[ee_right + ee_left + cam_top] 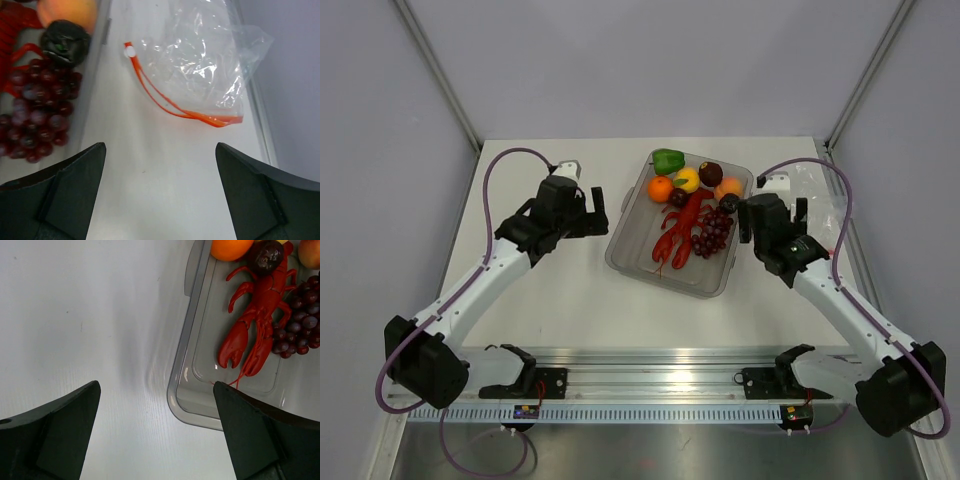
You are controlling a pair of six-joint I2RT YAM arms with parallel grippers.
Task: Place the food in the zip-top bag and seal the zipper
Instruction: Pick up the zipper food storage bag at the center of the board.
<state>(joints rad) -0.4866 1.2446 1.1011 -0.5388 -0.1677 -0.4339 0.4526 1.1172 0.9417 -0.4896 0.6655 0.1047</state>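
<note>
The red-orange zipper's strips [159,100] are apart and face my right gripper's open fingers, so my right gripper should keep going toward the zipper's near edge [216,121] and close on one zipper strip.
The food lies in a clear-grey tray [620,248]: green pepper [668,160], orange [660,188], yellow fruit [687,179], plum [711,173], peach [728,188], red lobster [682,228] and purple grapes [712,232]. The zip-top bag [200,55] lies flat on the table right of the tray, with nothing in it. Its red-orange zipper [165,105] faces my right gripper [160,146], and its two strips stand slightly apart. That gripper hovers open just short of the zipper. My left gripper [155,385] is open over the table beside the tray's near left corner [187,340], holding nothing.
White walls enclose the table on the left, back and right. The bag [815,190] sits close to the right table edge. A metal rail [660,385] carrying the arm bases runs along the near edge.
</note>
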